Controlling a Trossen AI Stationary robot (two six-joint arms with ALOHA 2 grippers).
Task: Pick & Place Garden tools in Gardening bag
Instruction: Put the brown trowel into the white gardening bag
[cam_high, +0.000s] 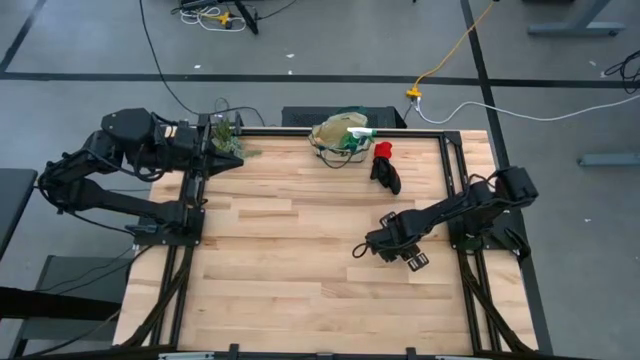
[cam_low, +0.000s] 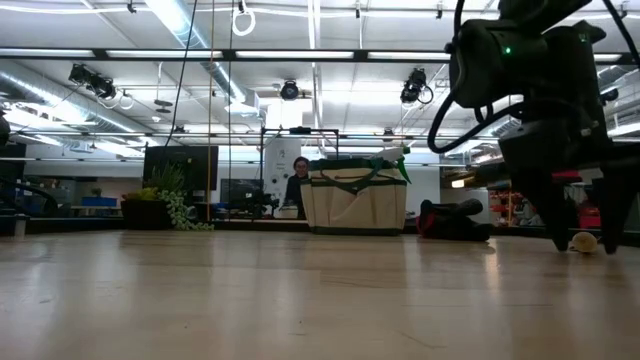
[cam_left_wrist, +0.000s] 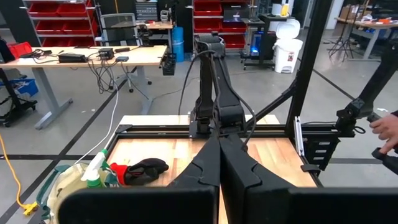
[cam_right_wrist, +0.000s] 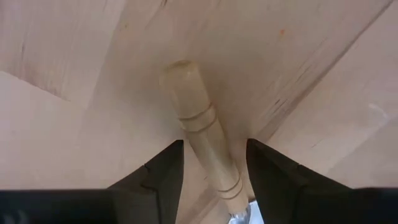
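Observation:
The tool's wooden handle (cam_right_wrist: 194, 99) is at a slant between the open fingers of my right gripper, so next I line it up with the fingers and close between the handle's grooves (cam_right_wrist: 215, 151) before I lift.
A tool with a turned wooden handle (cam_right_wrist: 202, 134) and a bit of silvery metal (cam_right_wrist: 239, 218) lies flat on the table. My right gripper (cam_right_wrist: 214, 168) is open and points down over it, one finger on each side of the handle; it also shows in the high view (cam_high: 385, 245) and the low view (cam_low: 585, 235). The beige bag (cam_high: 338, 135) stands at the far edge with a green item (cam_high: 358, 132) sticking out of its top. The red-and-black glove (cam_high: 385, 166) lies on the table just right of the bag. My left gripper (cam_left_wrist: 219, 165) is shut and empty at the far left corner.
A small leafy plant (cam_high: 226, 138) stands at the far left corner beside my left gripper. A black frame (cam_high: 450, 150) runs along the table's edges. A person (cam_low: 299, 180) sits beyond the table, and a hand (cam_left_wrist: 387, 132) shows off the near side.

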